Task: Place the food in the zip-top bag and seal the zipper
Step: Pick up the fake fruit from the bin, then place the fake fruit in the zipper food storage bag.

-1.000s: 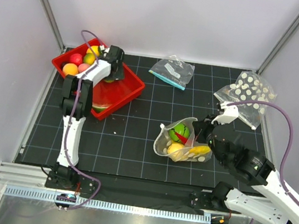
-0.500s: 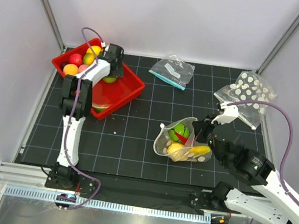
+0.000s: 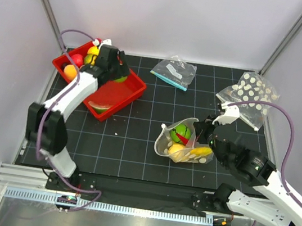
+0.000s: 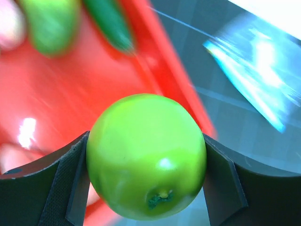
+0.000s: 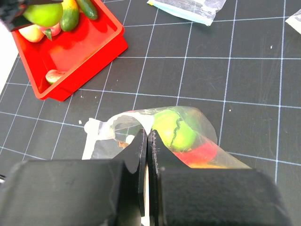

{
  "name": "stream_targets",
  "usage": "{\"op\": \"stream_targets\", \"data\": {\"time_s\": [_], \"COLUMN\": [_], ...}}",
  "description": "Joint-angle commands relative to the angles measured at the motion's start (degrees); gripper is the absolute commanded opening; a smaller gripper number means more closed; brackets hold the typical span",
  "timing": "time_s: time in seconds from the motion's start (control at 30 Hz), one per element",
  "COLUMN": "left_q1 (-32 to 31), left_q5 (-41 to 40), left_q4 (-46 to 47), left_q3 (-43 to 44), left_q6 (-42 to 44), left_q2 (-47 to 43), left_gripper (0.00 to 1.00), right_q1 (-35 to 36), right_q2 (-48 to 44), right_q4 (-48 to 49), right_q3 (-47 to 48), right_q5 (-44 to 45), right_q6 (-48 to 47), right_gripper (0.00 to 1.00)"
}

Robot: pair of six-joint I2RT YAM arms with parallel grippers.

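Observation:
The zip-top bag's opening (image 3: 164,140) is wide open toward the green apple, so my left gripper should go on carrying the apple until it is inside the bag (image 3: 175,148) and then let it go.
My left gripper (image 4: 148,181) is shut on a glossy green apple (image 4: 146,141) and holds it above the red bin (image 4: 56,89). In the top view this gripper (image 3: 115,71) hangs over the bin's far right part. The zip-top bag (image 3: 175,148) lies at mid-table with its mouth gaping to the left. It holds food: a green fruit (image 5: 175,129), a red piece (image 5: 203,152) and a yellow piece (image 3: 177,150). My right gripper (image 5: 147,135) is shut on the bag's upper rim, the zipper (image 5: 127,118), and keeps it lifted.
More toy fruit (image 3: 72,69) sits in the red bin (image 3: 130,94) at the back left. A clear undotted bag with a teal strip (image 3: 174,71) lies at the back centre. Another white-dotted bag (image 3: 252,92) lies at the back right.
My left gripper has closed on the green apple and lifted it out of the bin, and the left arm's elbow has swung out to the left. The right arm and bag have not moved.

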Motion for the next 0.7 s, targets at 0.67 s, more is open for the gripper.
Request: {"op": "stream_targets", "data": {"time_s": [0.67], "left_q1": [-57.5], "left_q5": [-15.1], "left_q4": [26.3], "left_q3": [-29.7], "left_q6": [0.3], "left_q2": [-35.4], "left_gripper": [0.44], "right_q1": [-0.1], "right_q2": [2.7], "right_q4": [0.4], "right_q3": [3.4], "right_q5": [-1.7], "right_q6": [0.0], "right_gripper": [0.01]}}
